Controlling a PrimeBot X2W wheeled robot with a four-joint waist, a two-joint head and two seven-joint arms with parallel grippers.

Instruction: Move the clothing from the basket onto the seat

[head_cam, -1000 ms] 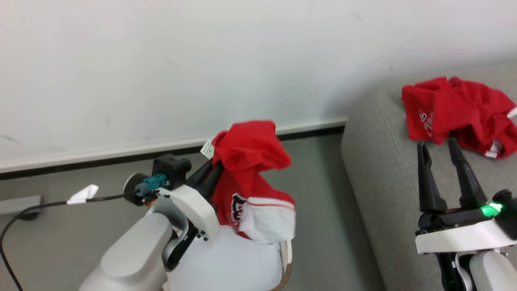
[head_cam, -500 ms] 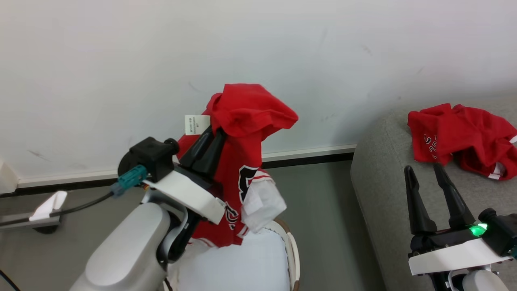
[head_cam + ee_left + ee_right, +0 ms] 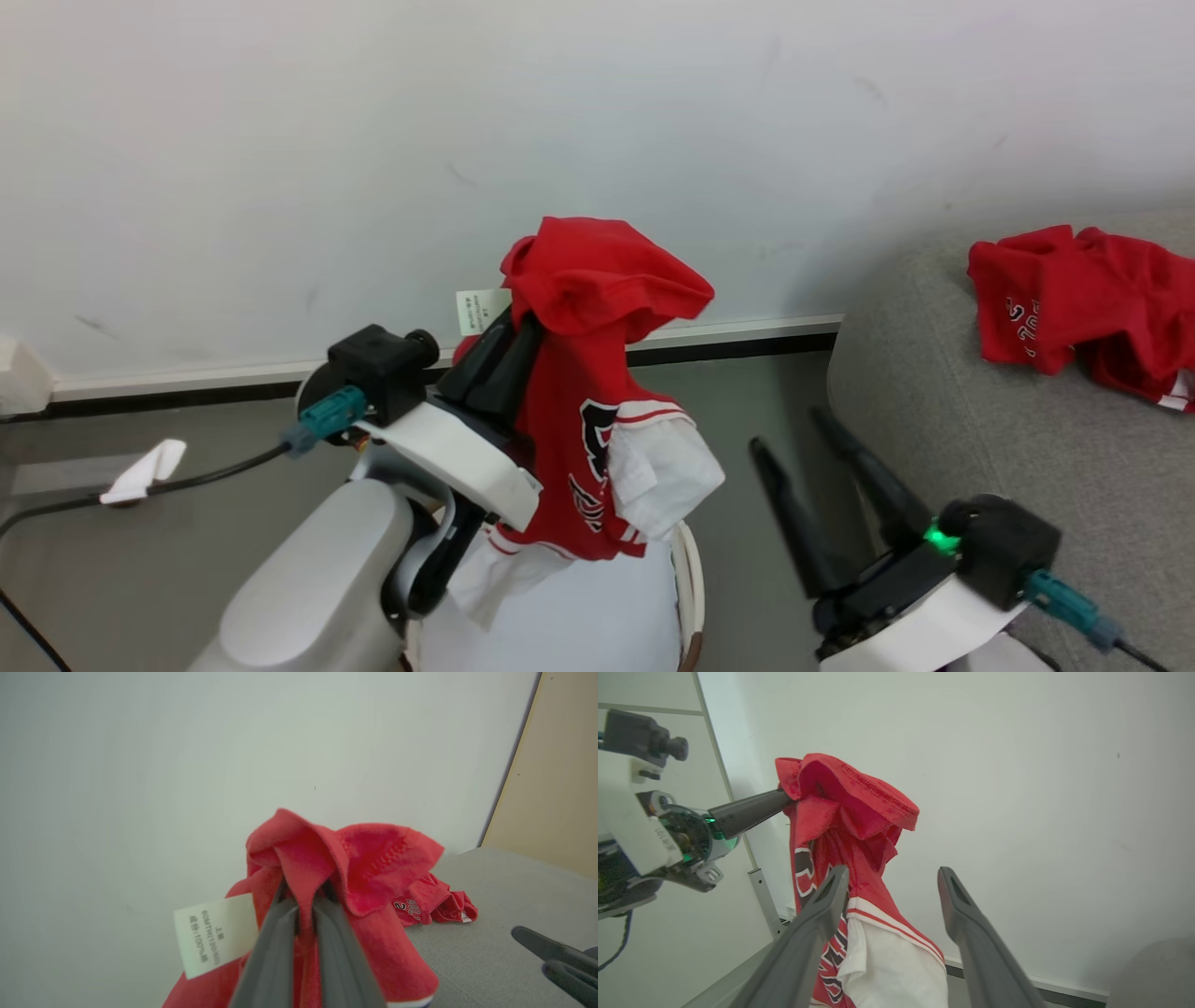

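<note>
My gripper will carry the red garment to the seat, and I should expect an empty basket (image 3: pixel 691 577) then, because the basket's smooth white inside (image 3: pixel 583 616) shows below the garment.
My left gripper (image 3: pixel 523 329) is shut on a bright red garment (image 3: pixel 597 373) with white trim and dark lettering. The garment hangs above the white basket (image 3: pixel 688 583), drapes over the fingertips, and carries a white label (image 3: pixel 217 933). In the left wrist view the gripper (image 3: pixel 301 900) pinches a fold of the red fabric (image 3: pixel 369 858). My right gripper (image 3: pixel 786 431) stands open beside the garment's right side, between the basket and the grey seat (image 3: pixel 934 420), holding nothing. In the right wrist view its fingers (image 3: pixel 893 872) frame the hanging cloth (image 3: pixel 850 812). A second red garment (image 3: pixel 1083 299) lies crumpled on the seat.
A white wall with a pale skirting board (image 3: pixel 747 329) runs behind everything. A dark cable (image 3: pixel 215 467) with a white tag hangs from my left gripper's camera. The seat's rounded edge stands close to the basket's right side.
My left gripper has lifted the red garment higher above the basket. My right gripper has swung left, off the seat and toward the hanging garment. The head view has shifted too.
</note>
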